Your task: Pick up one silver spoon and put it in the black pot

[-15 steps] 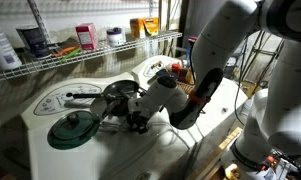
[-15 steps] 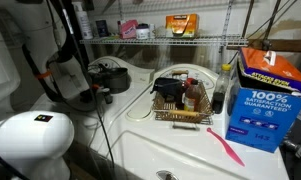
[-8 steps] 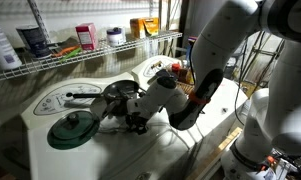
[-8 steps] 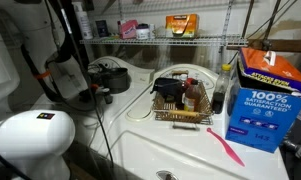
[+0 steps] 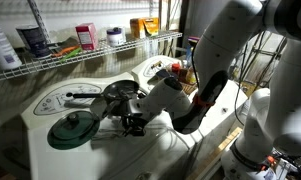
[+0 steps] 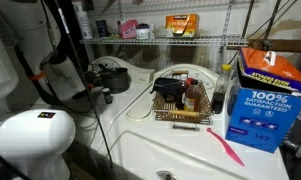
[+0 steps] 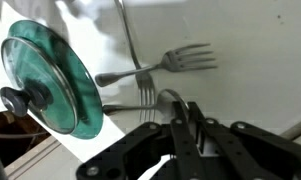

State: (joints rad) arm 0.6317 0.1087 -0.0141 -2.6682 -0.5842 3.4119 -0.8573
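I should let go of the silver spoon, because my gripper pinches it at its bowl's rim (image 7: 176, 97) and most of the bowl sticks out. I should then straddle the bowl (image 7: 167, 103) and close deeper before I lift.
In the wrist view my gripper (image 7: 184, 118) has its fingers pressed together on a silver spoon (image 7: 167, 97), whose bowl end sticks out beyond the fingertips. Two silver forks (image 7: 176, 60) lie on the white counter just beyond it. The dark green lid (image 7: 52, 78) with its knob lies to the left. In an exterior view the gripper (image 5: 133, 123) is low over the counter, between the green lid (image 5: 70, 128) and the black pot (image 5: 119, 92) behind it. The pot also shows in an exterior view (image 6: 113, 74), behind the arm.
A wire shelf (image 5: 80, 50) with bottles and boxes runs along the back. On a washing machine sits a wire basket (image 6: 180, 105) with bottles. A blue box (image 6: 265, 95) and a pink utensil (image 6: 226, 146) lie at the counter's side. More utensils (image 5: 82, 96) lie by the pot.
The arm has shifted slightly, with the wrist and forearm a little further towards the washing machine side. The fingers stay closed on the spoon.
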